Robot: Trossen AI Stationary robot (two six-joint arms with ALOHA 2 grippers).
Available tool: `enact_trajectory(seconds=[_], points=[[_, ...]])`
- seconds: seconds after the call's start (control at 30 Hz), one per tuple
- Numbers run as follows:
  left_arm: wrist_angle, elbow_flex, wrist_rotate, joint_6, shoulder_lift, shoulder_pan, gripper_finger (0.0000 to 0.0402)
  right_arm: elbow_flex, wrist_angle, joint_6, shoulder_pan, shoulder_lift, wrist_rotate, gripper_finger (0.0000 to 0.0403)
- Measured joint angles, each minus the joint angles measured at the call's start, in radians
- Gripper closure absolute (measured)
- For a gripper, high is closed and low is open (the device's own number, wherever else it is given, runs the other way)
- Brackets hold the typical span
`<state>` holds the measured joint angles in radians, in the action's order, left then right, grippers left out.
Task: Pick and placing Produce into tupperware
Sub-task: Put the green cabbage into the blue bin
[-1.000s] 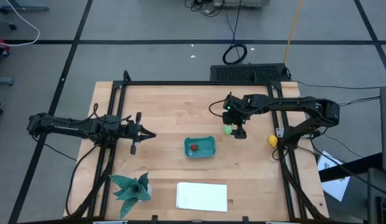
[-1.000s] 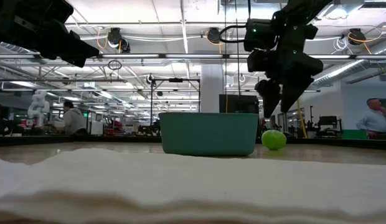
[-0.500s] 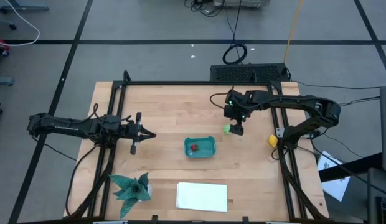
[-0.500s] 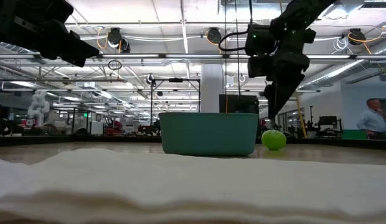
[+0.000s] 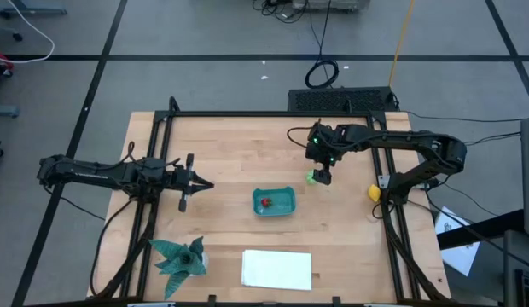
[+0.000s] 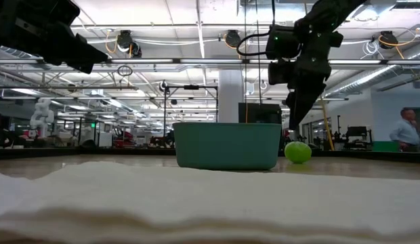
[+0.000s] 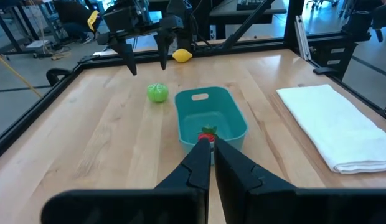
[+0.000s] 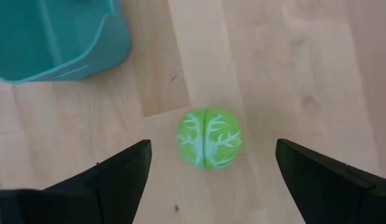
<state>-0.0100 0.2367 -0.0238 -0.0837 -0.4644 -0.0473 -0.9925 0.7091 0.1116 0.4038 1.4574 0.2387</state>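
Note:
My right gripper's open fingers are centred around the green produce (image 8: 209, 138), clear of the teal tupperware, so I should go on lowering until they flank its sides (image 8: 238, 140), then close.
The teal tupperware (image 5: 274, 202) stands mid-table with the red produce (image 5: 265, 203) inside it. The light green round produce (image 5: 311, 177) lies on the wood to the tub's far right, and the yellow one (image 5: 374, 193) lies near the right rail. My right gripper (image 5: 322, 174) hangs open above the green piece (image 8: 208, 138), pointing steeply down, one finger (image 8: 121, 174) on either side and clear of it. My left gripper (image 5: 200, 183) waits shut above the table's left side, aimed at the tub (image 7: 210, 118).
A folded white cloth (image 5: 277, 269) lies at the near edge, and a spiky teal-green star-shaped thing (image 5: 181, 256) sits near the front left. Black frame rails (image 5: 392, 230) border the table. People (image 6: 403, 129) show in the room behind.
My right gripper has rolled about the line it points along while staying above the green piece. In the low view its two spread fingers now show nearly edge-on. It has stayed open.

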Motion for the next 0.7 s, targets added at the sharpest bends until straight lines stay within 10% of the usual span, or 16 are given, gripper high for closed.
enact_trajectory(seconds=[0.7], points=[[-0.008, 0.0, 0.0, 0.003, 0.0, 0.0, 0.0376, 0.158, -0.201, -0.021, -0.019, 0.0, 0.001, 0.0066]])
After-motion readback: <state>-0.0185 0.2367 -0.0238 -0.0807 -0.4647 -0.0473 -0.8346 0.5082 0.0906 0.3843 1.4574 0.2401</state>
